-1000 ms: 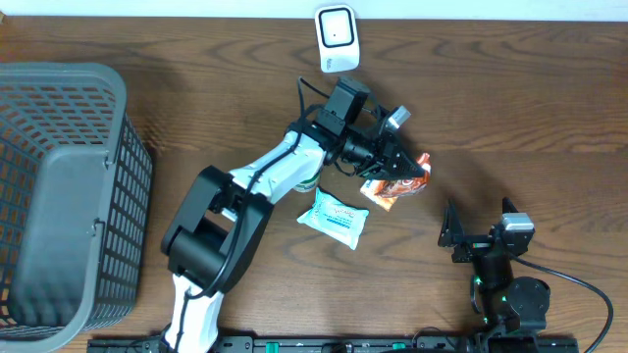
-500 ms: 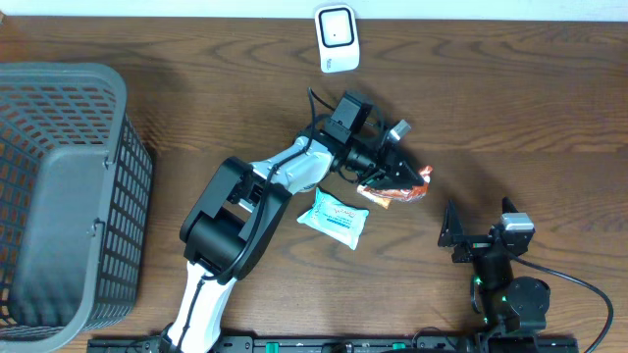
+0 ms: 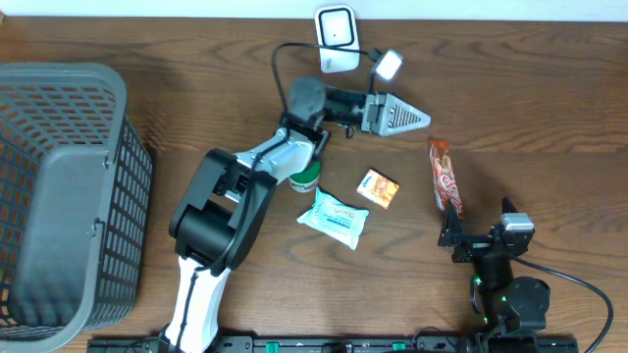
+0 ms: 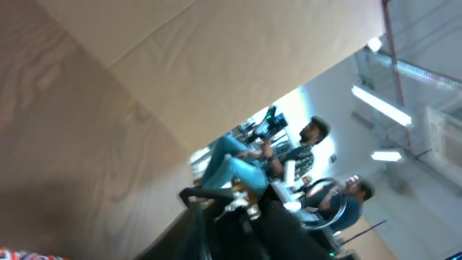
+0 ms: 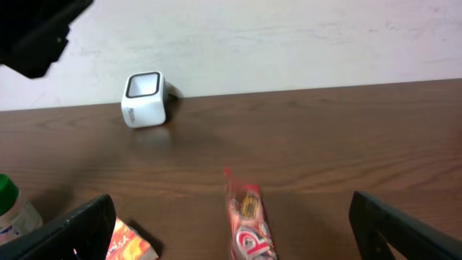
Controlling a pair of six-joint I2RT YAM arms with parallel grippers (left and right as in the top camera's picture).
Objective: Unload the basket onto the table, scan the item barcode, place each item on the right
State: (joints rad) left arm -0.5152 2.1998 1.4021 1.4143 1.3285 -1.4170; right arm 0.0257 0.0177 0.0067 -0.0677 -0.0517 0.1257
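Observation:
The red snack bar (image 3: 444,178) is in front of my right gripper, so my left gripper should move back toward the basket (image 3: 61,201) and my right gripper should pick up the bar.
The item, a red snack bar (image 3: 444,176), lies flat on the table, free of both grippers. The white scanner (image 3: 336,37) stands at the table's far edge. My left gripper (image 3: 424,120) hovers right of the scanner, pointing right, with nothing between its fingers. Its fingers look like one narrow wedge from above, and the left wrist view is blurred. My right gripper (image 5: 242,232) is open at the front right. In the right wrist view the bar (image 5: 249,224) lies just ahead between the fingers, and the scanner (image 5: 148,97) stands further back.
A small orange box (image 3: 378,188), a white-and-blue packet (image 3: 334,216) and a green-capped bottle (image 3: 304,178) sit mid-table. A grey mesh basket (image 3: 59,196) fills the left side. The right wrist view shows the box (image 5: 130,245) and bottle (image 5: 11,206).
My left gripper let go of the red bar and swung up and back toward the scanner. The bar now lies further right on the table. The right arm has not moved.

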